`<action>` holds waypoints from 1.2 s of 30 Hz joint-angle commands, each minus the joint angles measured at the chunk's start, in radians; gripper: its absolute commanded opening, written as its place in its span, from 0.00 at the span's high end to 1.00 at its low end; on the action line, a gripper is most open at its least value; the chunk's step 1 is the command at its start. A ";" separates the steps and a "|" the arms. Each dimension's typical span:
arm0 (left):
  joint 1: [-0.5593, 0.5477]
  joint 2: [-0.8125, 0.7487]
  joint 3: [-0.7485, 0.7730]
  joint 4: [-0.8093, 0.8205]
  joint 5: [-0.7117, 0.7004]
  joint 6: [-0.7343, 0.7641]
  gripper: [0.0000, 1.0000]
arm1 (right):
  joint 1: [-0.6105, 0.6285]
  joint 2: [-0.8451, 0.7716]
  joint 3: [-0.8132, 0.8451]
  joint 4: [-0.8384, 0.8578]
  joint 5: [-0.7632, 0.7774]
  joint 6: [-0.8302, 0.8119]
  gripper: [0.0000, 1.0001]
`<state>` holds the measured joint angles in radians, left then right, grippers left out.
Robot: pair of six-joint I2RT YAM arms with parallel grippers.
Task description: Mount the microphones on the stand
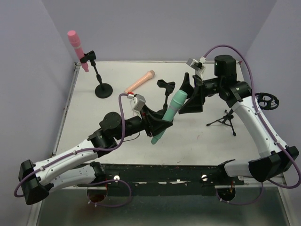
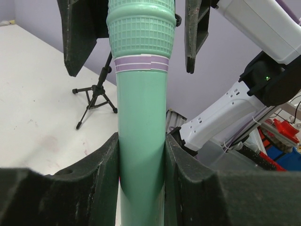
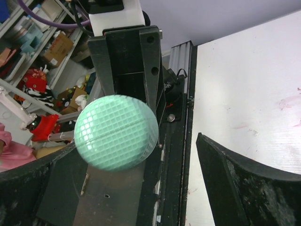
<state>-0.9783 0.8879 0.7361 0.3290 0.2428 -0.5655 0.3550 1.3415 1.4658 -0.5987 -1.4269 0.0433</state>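
My left gripper should move lower, because it is holding the mint green microphone's middle [image 1: 168, 115], where the clip should go. My right gripper should hold the microphone by its head [image 1: 179, 97] while my left gripper moves.
My left gripper [image 1: 160, 123] is shut on the lower shaft of the mint green microphone [image 1: 172, 110] and holds it tilted, head up and to the right, above the table. In the left wrist view the microphone [image 2: 141, 117] is clamped between both fingers [image 2: 96, 179]. My right gripper [image 1: 188, 96] is open with its jaws either side of the mic's head, apart from it; the head [image 3: 116, 132] shows left of centre in the right wrist view. The pink microphone [image 1: 76, 49] sits in a stand [image 1: 103, 89] at the back left. The peach microphone [image 1: 141, 81] lies on the table.
A black clip stand [image 1: 165, 87] rises just behind the held microphone. A small black tripod [image 1: 225, 120] stands at the right and also shows in the left wrist view [image 2: 95, 100]. A black wheel-shaped part [image 1: 268, 100] sits by the right wall.
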 commanded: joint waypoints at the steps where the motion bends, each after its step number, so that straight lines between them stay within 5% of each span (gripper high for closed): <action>1: -0.020 0.028 0.040 0.065 -0.030 0.024 1.00 | 0.004 -0.010 0.002 0.076 0.006 0.078 0.01; 6: -0.022 0.023 0.020 0.064 -0.034 0.024 1.00 | 0.002 -0.013 0.016 0.094 -0.001 0.104 0.04; 12: -0.022 0.019 0.002 0.064 -0.034 0.023 1.00 | 0.002 -0.010 -0.022 0.194 -0.056 0.202 0.22; 17: -0.022 0.034 0.000 0.062 -0.027 0.023 0.99 | 0.004 -0.010 -0.019 0.200 -0.087 0.205 0.28; 21: -0.022 0.043 0.006 0.056 -0.019 0.024 0.98 | 0.004 -0.013 -0.027 0.204 -0.099 0.202 0.53; 25: -0.022 0.057 0.031 0.015 0.007 0.026 0.93 | 0.002 -0.019 -0.042 0.215 -0.109 0.198 0.64; 33: 0.003 0.039 0.016 -0.024 0.105 0.007 0.29 | 0.004 -0.028 -0.038 0.191 -0.104 0.159 0.69; 36: 0.012 0.033 0.006 -0.053 0.182 0.021 0.17 | 0.004 -0.024 -0.022 0.171 -0.113 0.136 0.69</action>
<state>-0.9791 0.9382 0.7441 0.3138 0.2985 -0.5606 0.3542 1.3380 1.4220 -0.4061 -1.4738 0.2111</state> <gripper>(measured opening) 0.796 0.551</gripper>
